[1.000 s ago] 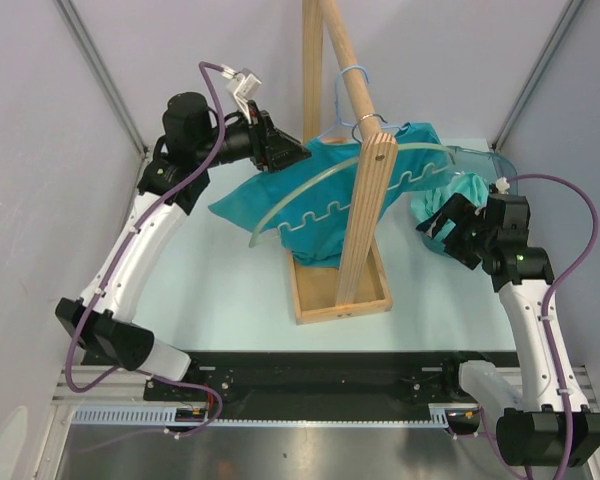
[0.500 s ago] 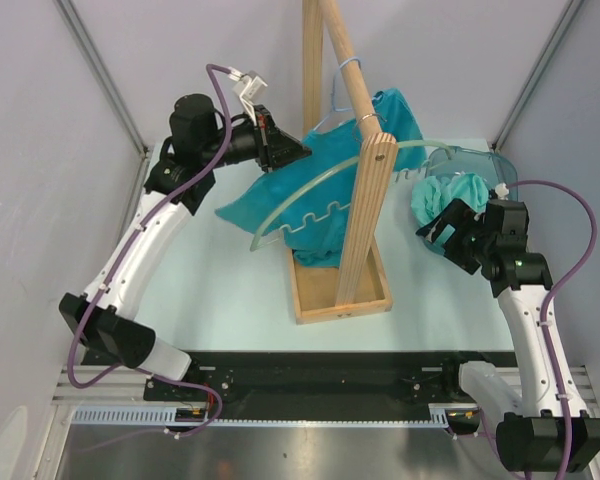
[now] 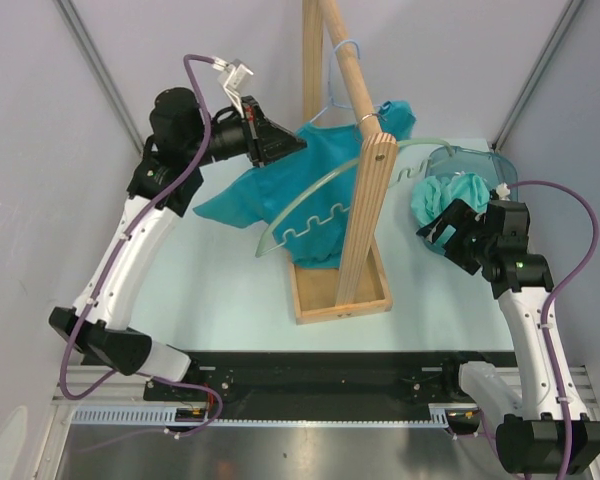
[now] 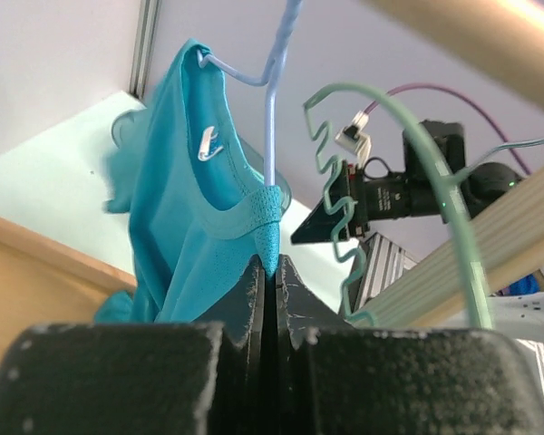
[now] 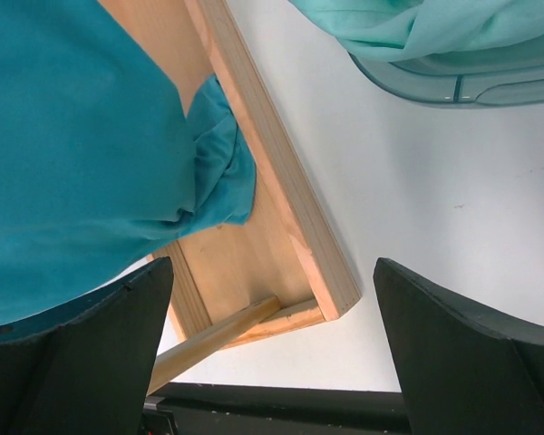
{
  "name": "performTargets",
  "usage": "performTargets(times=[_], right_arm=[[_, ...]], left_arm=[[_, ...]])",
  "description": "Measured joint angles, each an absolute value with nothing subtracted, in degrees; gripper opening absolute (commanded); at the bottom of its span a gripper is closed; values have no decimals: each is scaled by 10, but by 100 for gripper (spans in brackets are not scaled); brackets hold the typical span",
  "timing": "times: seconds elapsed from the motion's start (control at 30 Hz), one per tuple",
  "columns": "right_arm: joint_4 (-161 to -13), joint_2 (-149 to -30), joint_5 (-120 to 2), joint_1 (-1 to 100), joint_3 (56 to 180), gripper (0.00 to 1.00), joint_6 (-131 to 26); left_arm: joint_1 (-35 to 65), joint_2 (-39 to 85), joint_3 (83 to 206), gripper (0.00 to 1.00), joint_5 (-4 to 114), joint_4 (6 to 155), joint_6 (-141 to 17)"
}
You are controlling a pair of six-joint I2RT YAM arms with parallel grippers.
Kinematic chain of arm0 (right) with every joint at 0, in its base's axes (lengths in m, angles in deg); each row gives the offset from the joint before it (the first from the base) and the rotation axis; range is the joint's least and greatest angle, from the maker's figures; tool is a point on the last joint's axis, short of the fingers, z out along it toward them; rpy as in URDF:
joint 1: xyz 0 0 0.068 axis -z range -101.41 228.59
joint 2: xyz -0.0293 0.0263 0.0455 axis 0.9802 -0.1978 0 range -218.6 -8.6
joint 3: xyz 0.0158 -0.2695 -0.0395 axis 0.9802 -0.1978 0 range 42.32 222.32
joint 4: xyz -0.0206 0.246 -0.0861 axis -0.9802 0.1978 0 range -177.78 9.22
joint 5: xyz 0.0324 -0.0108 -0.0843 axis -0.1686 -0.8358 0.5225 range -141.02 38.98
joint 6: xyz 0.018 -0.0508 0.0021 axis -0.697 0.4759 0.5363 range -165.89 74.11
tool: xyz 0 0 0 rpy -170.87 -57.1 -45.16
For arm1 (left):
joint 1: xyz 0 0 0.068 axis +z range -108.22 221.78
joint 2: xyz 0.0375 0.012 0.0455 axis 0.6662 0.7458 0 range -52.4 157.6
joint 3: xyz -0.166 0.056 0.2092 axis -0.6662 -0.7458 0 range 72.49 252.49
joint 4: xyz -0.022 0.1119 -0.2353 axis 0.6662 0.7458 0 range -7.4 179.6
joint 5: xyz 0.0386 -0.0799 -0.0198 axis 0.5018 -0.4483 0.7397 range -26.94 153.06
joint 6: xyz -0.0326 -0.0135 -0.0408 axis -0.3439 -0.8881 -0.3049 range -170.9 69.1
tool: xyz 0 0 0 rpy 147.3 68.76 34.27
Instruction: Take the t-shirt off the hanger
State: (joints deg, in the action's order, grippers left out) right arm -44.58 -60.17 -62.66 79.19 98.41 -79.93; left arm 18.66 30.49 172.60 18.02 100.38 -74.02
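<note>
My right gripper is far below the blue hanger's hook [image 3: 343, 45], so next my left gripper brings the hanger down beside the upright for my right gripper to take.
A teal t-shirt [image 3: 248, 196] hangs from a thin blue wire hanger [image 3: 329, 95] hooked over the slanted wooden rod [image 3: 346, 55]. In the left wrist view the blue hanger [image 4: 270, 118] runs into the t-shirt's [image 4: 177, 208] collar and one shoulder. My left gripper [image 3: 296, 147] is shut on the collar's rim, and the fabric is pinched between its tips [image 4: 272, 265]. The right gripper [image 3: 448, 228] hovers open to the right of the rack, holding nothing. From the right wrist, its fingers [image 5: 82, 353] frame the rack's base [image 5: 281, 227] and the t-shirt's lower edge [image 5: 82, 154].
A pale green notched hanger [image 3: 310, 200] also hangs off the rack, curving across the shirt's front [image 4: 426, 154]. The wooden rack's upright [image 3: 365, 215] and tray base [image 3: 340, 295] stand mid-table. A clear bin [image 3: 480, 165] with a lighter teal cloth [image 3: 442, 195] sits at the right.
The left gripper closed on the collar and pulled up and to the left, moving the t-shirt and its blue hanger together. The right arm stayed put, open.
</note>
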Motion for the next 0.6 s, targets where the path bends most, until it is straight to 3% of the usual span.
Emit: performTargets(times=[0.4,0.6], right_arm=[[-428,-600,-624,792,986,97,-799],[-444,-588,-639,792,982,97,-799]], left_arm=[[240,222,1741,0,332,1069,-798],[282,162,1630,0,354,1050,-819]])
